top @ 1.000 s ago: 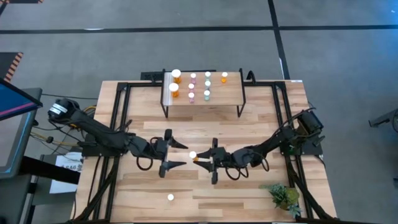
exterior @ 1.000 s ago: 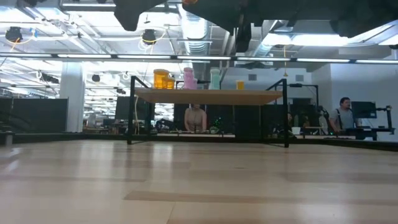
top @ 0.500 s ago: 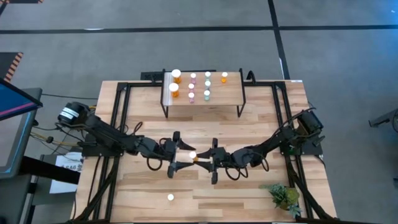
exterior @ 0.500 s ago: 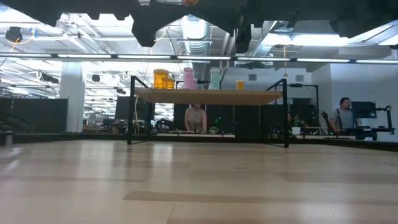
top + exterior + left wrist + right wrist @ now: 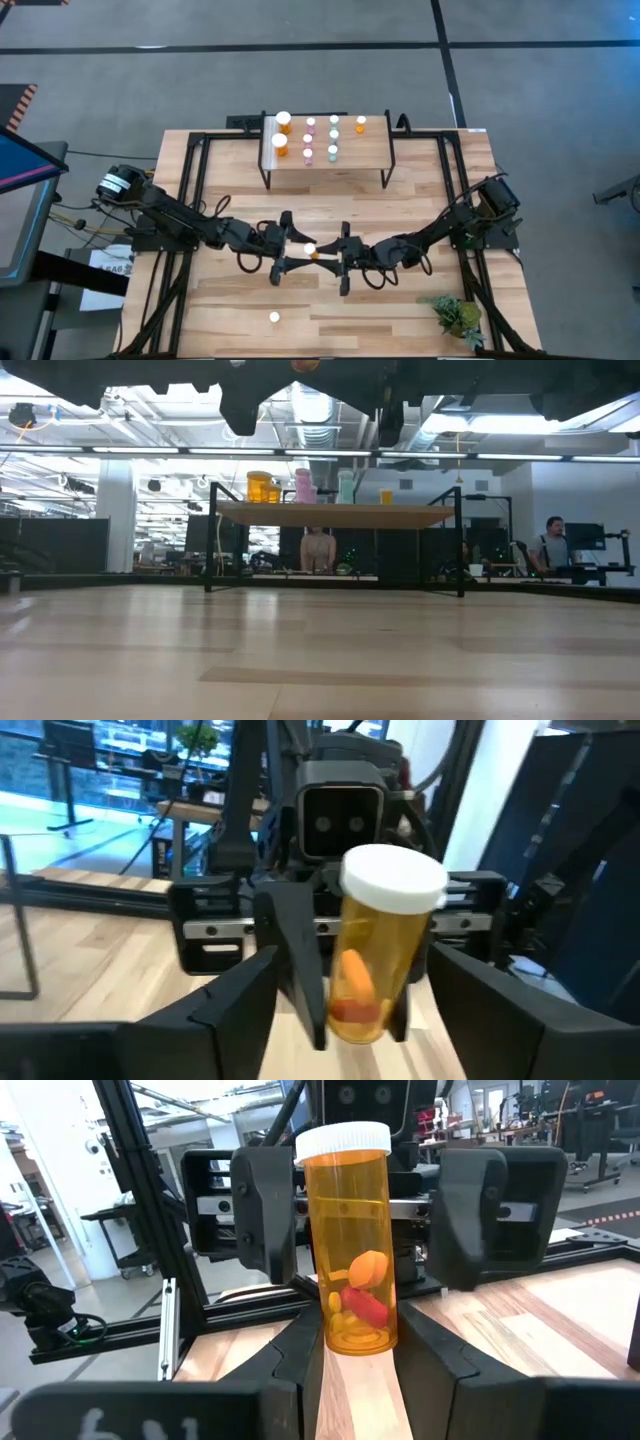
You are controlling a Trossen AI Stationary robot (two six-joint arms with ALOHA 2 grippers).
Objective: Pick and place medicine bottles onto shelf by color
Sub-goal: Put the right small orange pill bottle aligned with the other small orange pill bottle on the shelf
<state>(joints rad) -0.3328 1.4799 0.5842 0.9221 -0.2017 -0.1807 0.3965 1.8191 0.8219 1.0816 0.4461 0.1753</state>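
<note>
My right gripper is low on the orange bottle's body. My left gripper should hold the bottle before my right gripper grips it higher up, near its white cap.
An orange medicine bottle with a white cap stands upright in mid-air over the table's middle, with my right gripper shut on it. My left gripper faces it from the table's left. It is open, one finger on each side of the bottle, apart from it. The shelf stands at the far middle. It carries orange bottles at its left, then pink and teal ones, and one small orange bottle. My right gripper pinches the bottle's lower part between its two fingers. The fingers come in level from the table's right. The bottle stands upright in the hold, cap up, lifted clear of the table.
One white-capped bottle stands on the table near the front edge, left of the middle. A small green plant sits at the near right. People show in the room beyond the shelf.
My left gripper has moved toward the table's right and a little down, up to the bottle in my right gripper, so that its fingers now flank the bottle. My right gripper and the bottle have kept still.
</note>
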